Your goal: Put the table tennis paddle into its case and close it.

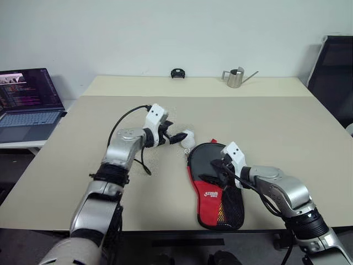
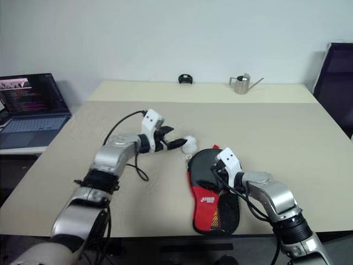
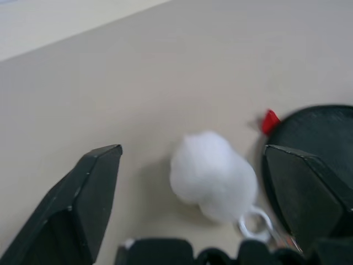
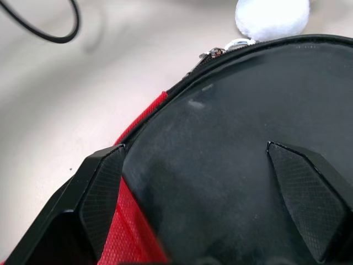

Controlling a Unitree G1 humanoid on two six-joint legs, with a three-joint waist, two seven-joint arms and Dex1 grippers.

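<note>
The white ball charm (image 1: 188, 139) is tied to the zipper pull by a small ring (image 1: 187, 151), so the charm will bring the zipper along when I pull it.
The case (image 1: 214, 190) lies flat near the table's front edge, with a round black top, a red logo panel and a mesh pocket. Its white ball charm (image 1: 188, 138) rests on the table at the case's upper left, fastened by a small ring (image 3: 255, 222). My left gripper (image 1: 178, 137) is open, its fingers (image 3: 94, 187) either side of the charm without touching it. The right gripper (image 4: 196, 147) hovers open just over the case's black face (image 4: 220, 165), holding nothing. The paddle is hidden.
A laptop (image 1: 27, 102) stands on a side desk at the left. At the table's far edge are a metal watering can (image 1: 236, 77) and a small black object (image 1: 177, 73). A dark chair (image 1: 333, 72) stands at the right. The left arm's cable (image 1: 144, 165) loops onto the table.
</note>
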